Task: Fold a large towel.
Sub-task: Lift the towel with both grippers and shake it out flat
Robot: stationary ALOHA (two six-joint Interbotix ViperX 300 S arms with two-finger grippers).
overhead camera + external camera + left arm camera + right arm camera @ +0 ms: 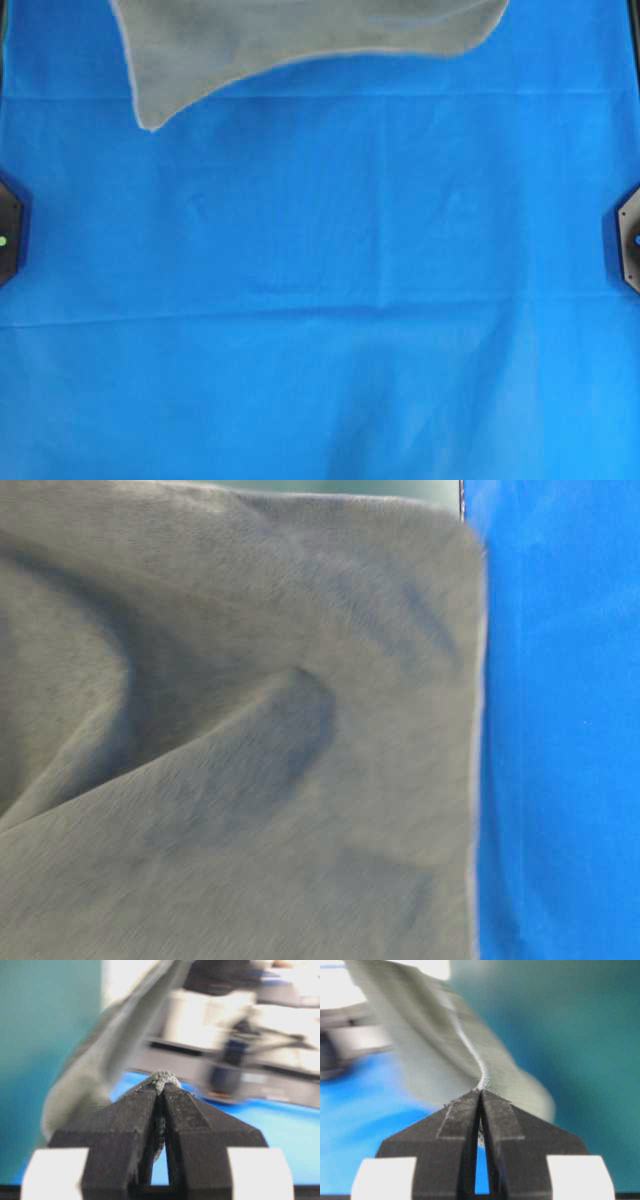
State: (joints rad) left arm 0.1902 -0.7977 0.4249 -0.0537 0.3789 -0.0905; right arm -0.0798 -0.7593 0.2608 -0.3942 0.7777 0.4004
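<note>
The towel hangs creased (300,695) beyond the edge of the table. My right gripper should swing back together with my left gripper and lay the towel across the blue table (335,260).
The grey-green towel (280,40) hangs at the top edge of the overhead view, its lower left corner drooping over the blue table. It fills most of the table-level view (240,740), creased, with its pale edge at the right. My left gripper (164,1085) is shut on a bunched bit of towel (100,1060), which streams up and away to the left. My right gripper (480,1091) is shut on the towel's stitched edge (435,1035), with the cloth rising away from the tips. Neither gripper shows in the overhead view.
The blue table cloth (320,300) covers the table, with faint creases. Black arm bases sit at the left edge (8,232) and right edge (628,240) of the overhead view. Blurred black equipment (240,1060) stands behind in the left wrist view.
</note>
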